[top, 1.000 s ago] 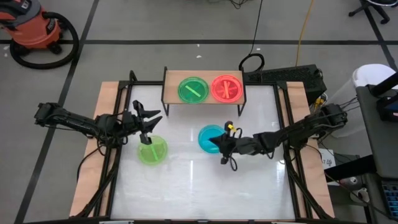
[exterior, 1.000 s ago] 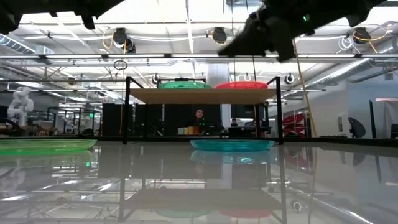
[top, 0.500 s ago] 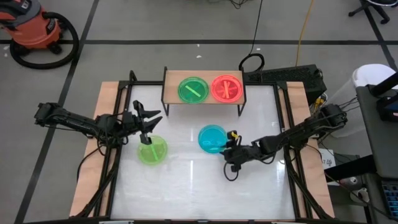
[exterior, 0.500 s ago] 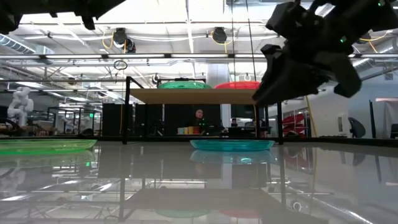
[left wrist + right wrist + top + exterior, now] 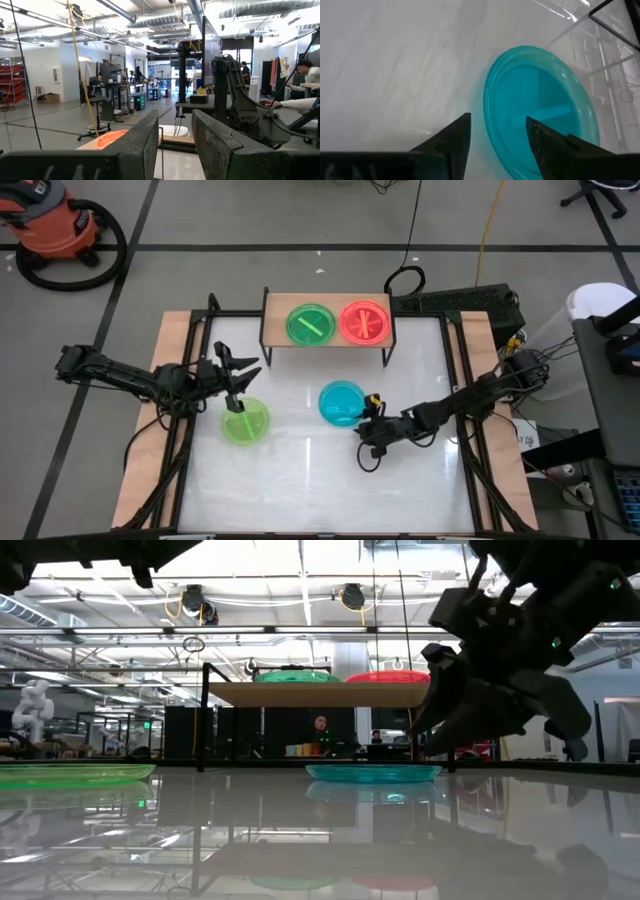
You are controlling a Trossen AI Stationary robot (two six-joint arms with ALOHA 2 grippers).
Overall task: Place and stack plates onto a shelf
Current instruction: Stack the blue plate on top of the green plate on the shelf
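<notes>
I should keep reaching in, since the blue plate's rim (image 5: 491, 130) enters the gap (image 5: 500, 154) of my right gripper's open fingers, until they straddle the plate's rim, then close.
The shelf (image 5: 327, 330) stands at the table's far middle, with a green plate (image 5: 309, 325) and a pink plate (image 5: 365, 322) side by side on its wooden top. A blue plate (image 5: 341, 402) lies flat on the table in front of it, and shows in the right wrist view (image 5: 545, 107). Another green plate (image 5: 245, 422) lies flat further left. My right gripper (image 5: 363, 430) (image 5: 497, 132) is open, just to the near right of the blue plate, pointing at it and touching nothing. My left gripper (image 5: 238, 372) (image 5: 175, 135) hangs open above the far edge of the green plate on the table.
The table has raised wooden strips along its left (image 5: 160, 410) and right (image 5: 485, 410) sides. The white top (image 5: 300, 480) is bare toward the near edge. A red shop vacuum (image 5: 55, 225) stands on the floor at the far left. A person (image 5: 320, 727) sits in the room beyond the shelf.
My right gripper has drawn back from the blue plate's near right rim toward the table's near right, has come lower, and has opened. The blue plate lies where it was.
</notes>
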